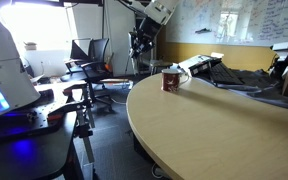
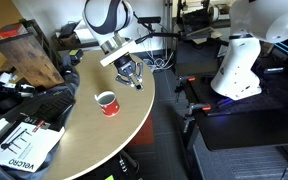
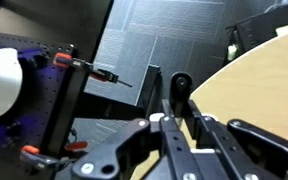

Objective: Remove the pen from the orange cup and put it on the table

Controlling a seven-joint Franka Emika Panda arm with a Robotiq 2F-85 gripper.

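Note:
The pen (image 3: 180, 86) is clear of the red cup with open table (image 2: 133, 104) beside it, so my gripper continues inward from the table's edge and releases over the table.
The red cup (image 1: 171, 78) (image 2: 106, 102) stands upright on the tan wood table (image 1: 224, 130) (image 2: 94, 135); no pen shows in it. My gripper (image 2: 134, 80) (image 1: 139, 52) hangs over the table's rounded edge, apart from the cup. In the wrist view the fingers (image 3: 167, 85) are nearly together, with a small dark round-ended object between them that looks like the pen (image 3: 181, 84). The table edge (image 3: 269, 80) lies just beside the fingers, with dark floor beyond it.
A brown box (image 2: 34, 55), a keyboard (image 2: 34, 105) and a white Velcro box (image 2: 24, 145) sit on the table. A white robot (image 2: 249, 50) stands on a black desk with a blue glow (image 1: 24, 140). Office chairs (image 1: 94, 60) stand on the floor.

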